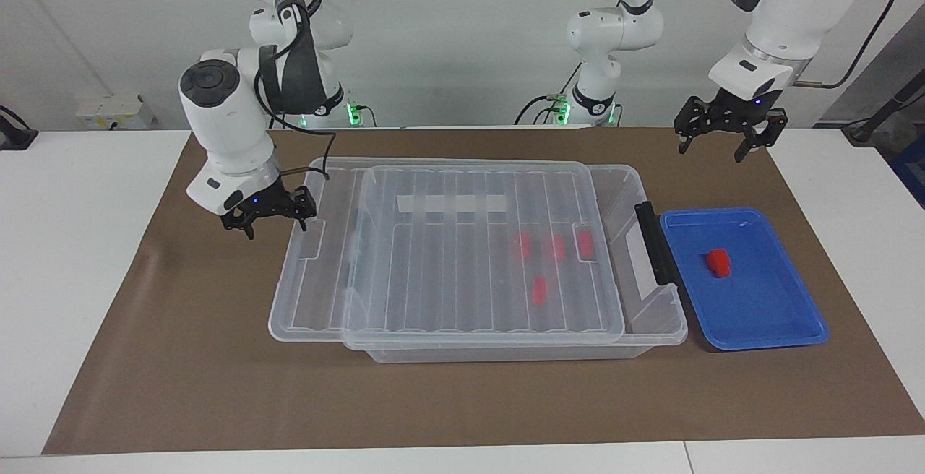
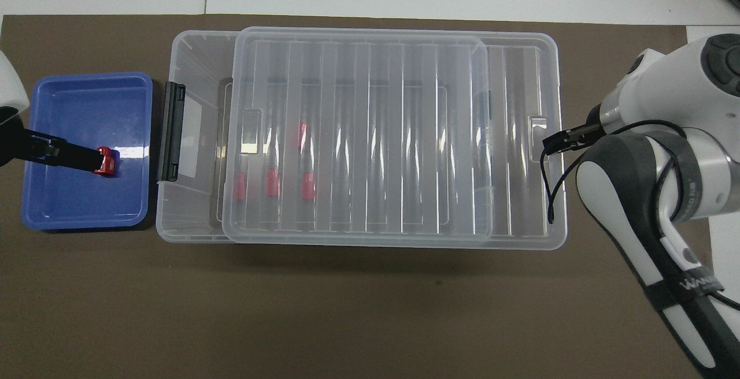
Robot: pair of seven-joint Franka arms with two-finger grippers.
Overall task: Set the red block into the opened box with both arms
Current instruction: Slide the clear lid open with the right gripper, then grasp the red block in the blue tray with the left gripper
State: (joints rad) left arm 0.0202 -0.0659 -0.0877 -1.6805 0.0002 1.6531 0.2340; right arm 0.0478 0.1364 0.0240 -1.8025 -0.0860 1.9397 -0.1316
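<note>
The lid (image 2: 361, 136) already lies shifted along the box's rim (image 2: 204, 33), so I expect it to slide farther and stay flat when I pull, while the box stays in place.
A red block (image 1: 718, 262) (image 2: 107, 161) lies in the blue tray (image 1: 766, 315) (image 2: 75, 205). The clear box (image 1: 654, 315) (image 2: 193, 58) stands beside the tray, black latch (image 1: 654, 243) toward it. Its ribbed lid (image 1: 448, 257) (image 2: 376, 136) rests on top, shifted toward the right arm's end, leaving the box's tray end uncovered. My right gripper (image 1: 267, 212) is open at the lid's shifted end, a fingertip against the lid's edge; in the overhead view its black fingertips show beside its wrist. My left gripper (image 1: 723, 138) (image 2: 87, 158) hangs open in the air above the tray.
Several more red blocks (image 1: 553, 246) (image 2: 272, 182) lie inside the box, seen through the lid. A brown mat (image 1: 217, 387) covers the table under everything. The lid's end overhangs the box toward the right arm's end.
</note>
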